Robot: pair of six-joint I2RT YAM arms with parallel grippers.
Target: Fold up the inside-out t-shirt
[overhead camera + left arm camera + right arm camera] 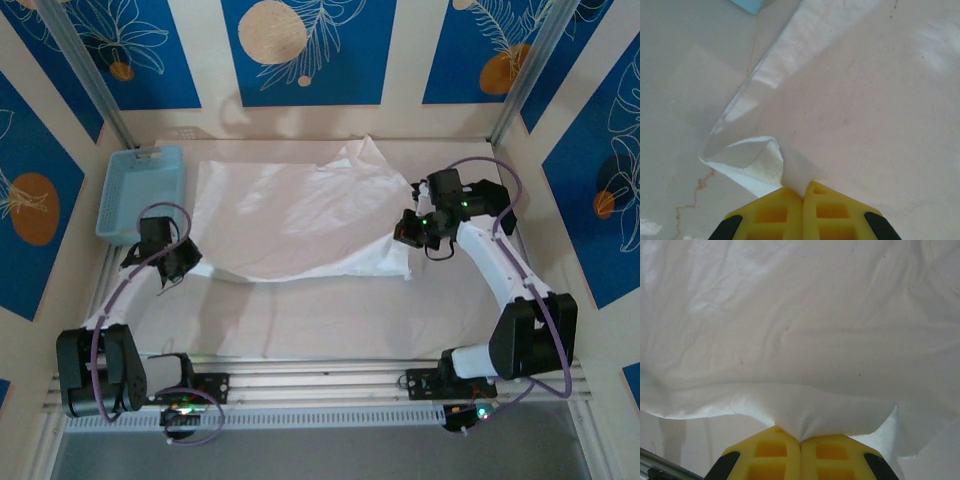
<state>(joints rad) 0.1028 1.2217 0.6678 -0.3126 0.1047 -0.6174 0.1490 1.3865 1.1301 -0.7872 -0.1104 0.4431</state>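
The t-shirt's near edge (372,264) is held shut in both grippers, so my right gripper should keep folding that edge over the t-shirt and let go a short way in from its near side.
The white inside-out t-shirt (290,215) lies spread across the middle of the table, wrinkled and bunched up at its far right. My left gripper (180,262) is shut on its near left corner, where the cloth (805,170) is pinched between the yellow fingers (777,212) and a hem flap curls beside them. My right gripper (408,232) is shut on the near right edge; a pleat of fabric (810,415) gathers into the closed yellow fingers (832,452) and is lifted slightly off the table.
A light blue basket (140,192) stands at the far left, just beyond the shirt's left edge. Patterned blue walls enclose the table. Bare tabletop (300,315) runs between the shirt and the arm bases.
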